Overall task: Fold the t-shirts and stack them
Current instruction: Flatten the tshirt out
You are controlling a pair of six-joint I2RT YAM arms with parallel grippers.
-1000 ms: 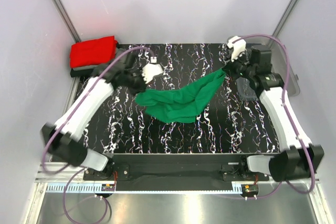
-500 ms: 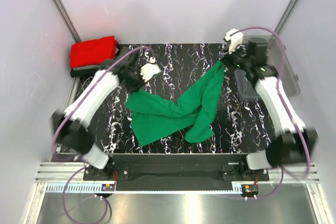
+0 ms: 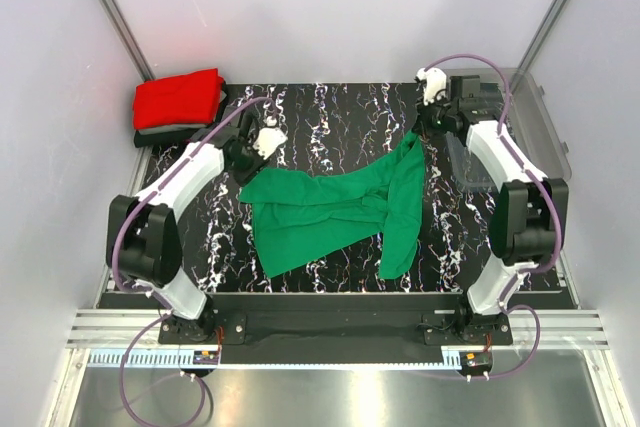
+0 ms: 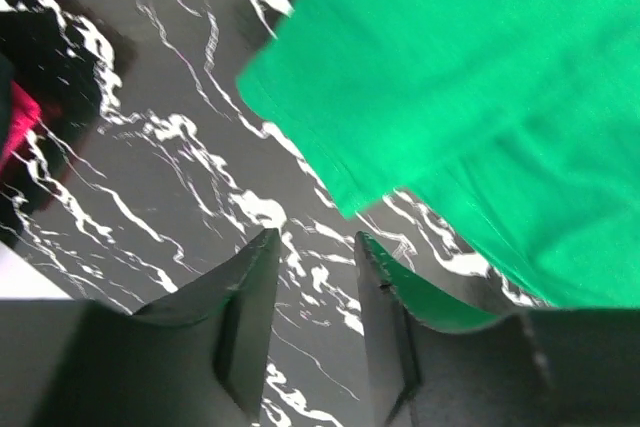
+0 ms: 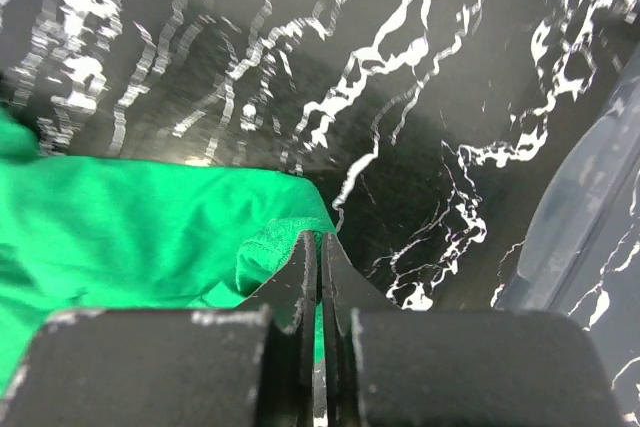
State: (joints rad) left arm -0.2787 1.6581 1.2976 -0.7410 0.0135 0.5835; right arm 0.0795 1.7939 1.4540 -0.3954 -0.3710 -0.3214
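Observation:
I expect the green t-shirt's front panel [image 3: 295,245] to slide along flat when I pull with my left gripper, because it lies smooth under the t-shirt's upper fold [image 3: 310,209].
The bright green t-shirt [image 3: 320,212] lies spread and rumpled on the black marbled table [image 3: 330,107]. One part trails toward the front right. My right gripper [image 3: 419,133] is shut on its far right corner; in the right wrist view the closed gripper [image 5: 320,239] pinches the green t-shirt [image 5: 130,227] by a hem. My left gripper [image 3: 247,159] is at the shirt's far left corner. In the left wrist view this gripper [image 4: 315,239] is open with only table between the fingers, and the green t-shirt [image 4: 450,77] lies just beyond and to the right. A folded red t-shirt [image 3: 178,99] sits on a dark folded one [image 3: 160,134] at the back left.
A clear plastic bin [image 3: 520,127] stands at the right edge of the table, close behind my right arm; its wall shows in the right wrist view [image 5: 590,207]. White walls and metal posts enclose the table on three sides.
The green t-shirt, stretched in the air between both grippers a second ago, has come down and spread on the table. The left gripper has let go of its corner. Both arms moved down.

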